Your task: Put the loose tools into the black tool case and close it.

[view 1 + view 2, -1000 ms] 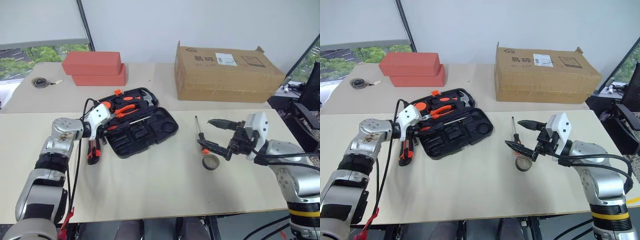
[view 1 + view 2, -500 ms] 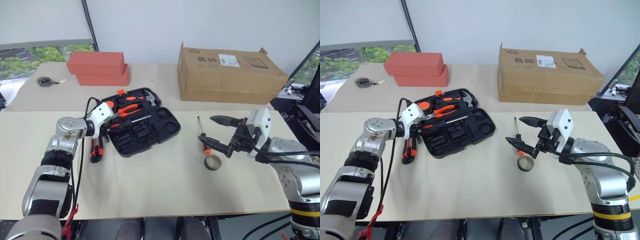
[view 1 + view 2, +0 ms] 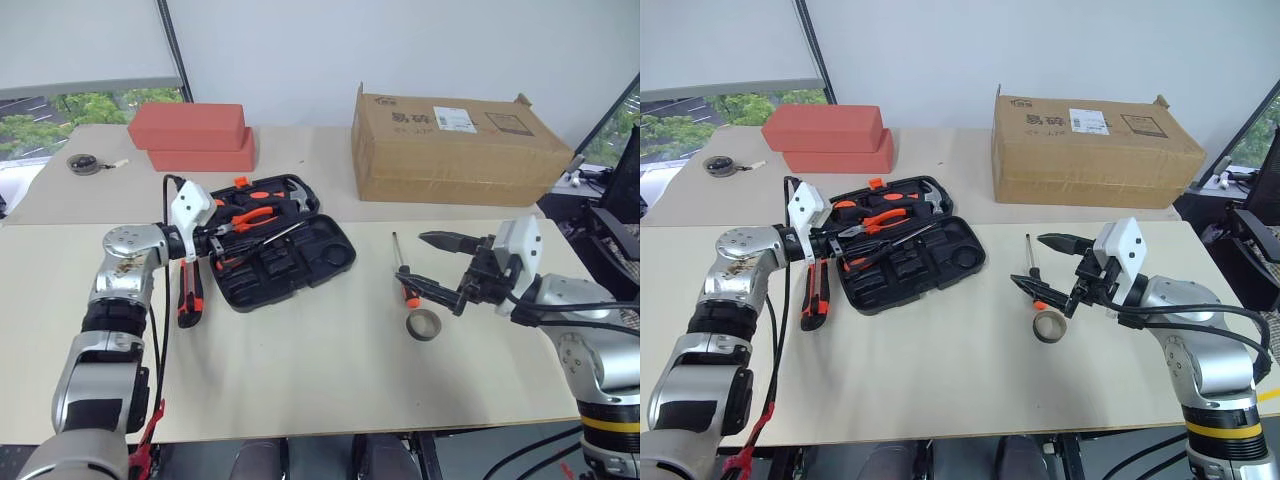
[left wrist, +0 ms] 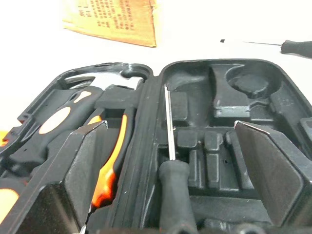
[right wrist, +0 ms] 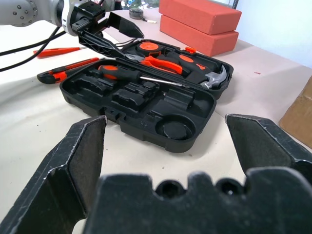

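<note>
The black tool case [image 3: 291, 266] will swivel round whole with its tools in it when the robot turns the case's rim, because both halves lie flat, joined at the hinge [image 3: 303, 219].
The black tool case [image 3: 335, 262] lies open on the table left of centre. One screwdriver [image 3: 868, 258] with an orange-and-black handle lies slantwise across its near half. My left gripper [image 3: 220, 240] hovers open just over that handle, and its fingers [image 4: 83, 165] stand apart on either side of the handle. The utility knife [image 3: 188, 298] rests on the table left of the case, with a slim orange screwdriver [image 5: 58, 50] beyond it. Another screwdriver [image 3: 403, 275] and the tape roll [image 3: 423, 323] lie right of the case. My right gripper [image 3: 415, 258] hangs open above them, holding nothing.
Orange-handled pliers [image 3: 255, 215] and a hammer [image 3: 290, 190] sit in the case's far half. Two red boxes [image 3: 190, 135] and a cardboard box [image 3: 455, 145] stand on the far table. A round tape measure [image 3: 80, 163] lies at far left.
My left gripper has opened and lifted a little, leaving the screwdriver lying in the case. The right arm has kept still.
</note>
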### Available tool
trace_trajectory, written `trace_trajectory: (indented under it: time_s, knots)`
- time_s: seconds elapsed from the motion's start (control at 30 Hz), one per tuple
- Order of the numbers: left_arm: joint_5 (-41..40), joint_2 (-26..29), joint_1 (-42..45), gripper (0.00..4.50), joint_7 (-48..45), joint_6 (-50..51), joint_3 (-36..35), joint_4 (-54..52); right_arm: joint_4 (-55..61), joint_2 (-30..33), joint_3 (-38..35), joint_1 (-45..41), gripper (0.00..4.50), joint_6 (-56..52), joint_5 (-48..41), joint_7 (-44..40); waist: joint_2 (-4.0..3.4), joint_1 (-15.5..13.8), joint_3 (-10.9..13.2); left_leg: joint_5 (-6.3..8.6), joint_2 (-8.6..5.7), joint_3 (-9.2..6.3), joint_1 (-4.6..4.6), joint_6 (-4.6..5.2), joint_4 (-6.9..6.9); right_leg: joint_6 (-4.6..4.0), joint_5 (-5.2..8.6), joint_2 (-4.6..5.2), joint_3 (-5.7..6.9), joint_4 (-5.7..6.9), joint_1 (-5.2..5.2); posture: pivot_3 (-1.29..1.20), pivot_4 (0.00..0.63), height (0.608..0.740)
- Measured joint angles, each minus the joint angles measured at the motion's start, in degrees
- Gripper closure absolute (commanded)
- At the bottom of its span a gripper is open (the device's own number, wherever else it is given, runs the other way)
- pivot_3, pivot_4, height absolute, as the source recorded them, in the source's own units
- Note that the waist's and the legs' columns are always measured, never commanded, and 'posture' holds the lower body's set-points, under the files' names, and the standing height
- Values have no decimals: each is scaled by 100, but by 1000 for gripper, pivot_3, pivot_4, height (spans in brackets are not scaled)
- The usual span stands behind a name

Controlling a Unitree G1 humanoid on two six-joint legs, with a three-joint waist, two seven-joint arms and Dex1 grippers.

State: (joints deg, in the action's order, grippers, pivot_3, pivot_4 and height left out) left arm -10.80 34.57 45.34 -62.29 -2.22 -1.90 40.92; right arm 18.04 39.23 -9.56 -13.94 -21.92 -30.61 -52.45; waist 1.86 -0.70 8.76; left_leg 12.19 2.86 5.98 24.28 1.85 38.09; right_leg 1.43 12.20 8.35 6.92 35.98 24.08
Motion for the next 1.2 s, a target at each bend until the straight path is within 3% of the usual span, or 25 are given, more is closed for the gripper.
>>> trace_trajectory:
  time_s: [0.07, 0.37, 0.67, 0.97, 1.2]
  knots:
    - [73, -14, 0, 1049, 61, -122, 5, 48, -30, -9, 0, 6, 0, 11, 2, -6, 0, -7, 0, 0, 0, 1, 0, 0, 1, 1, -1, 0, 0, 0, 0, 0, 150, 713]
    - [364, -666, 42, 4325, 464, -727, 132, 736, -176, -60, 3, 69, 0, 139, 10, -110, 0, -4, 0, 1, 1, 0, 2, 1, 11, 4, -3, 0, 0, 0, -2, 0, 150, 713]
    - [908, -915, 560, 4420, 1101, -1139, 392, 2001, -288, -84, 7, 218, 0, 344, 21, -174, -7, 0, -11, 0, 6, -14, -20, 1, 21, 36, 11, 1, -1, 1, -23, 0, 150, 713]
    - [1228, -988, 680, 4420, 1293, -1107, 551, 2287, -280, -79, 13, 370, 0, 382, 99, -53, -64, 0, -72, 9, 10, -51, -83, -3, 27, 41, 16, 6, 0, -10, -90, 0, 150, 713]
    - [844, -1003, 606, 4420, 912, -979, 163, 2174, -414, -64, 540, 375, 0, -82, 1344, 1126, -70, 3, -81, 2, 6, -48, -43, 7, 28, 38, 14, 6, 0, -8, -52, 0, 150, 713]
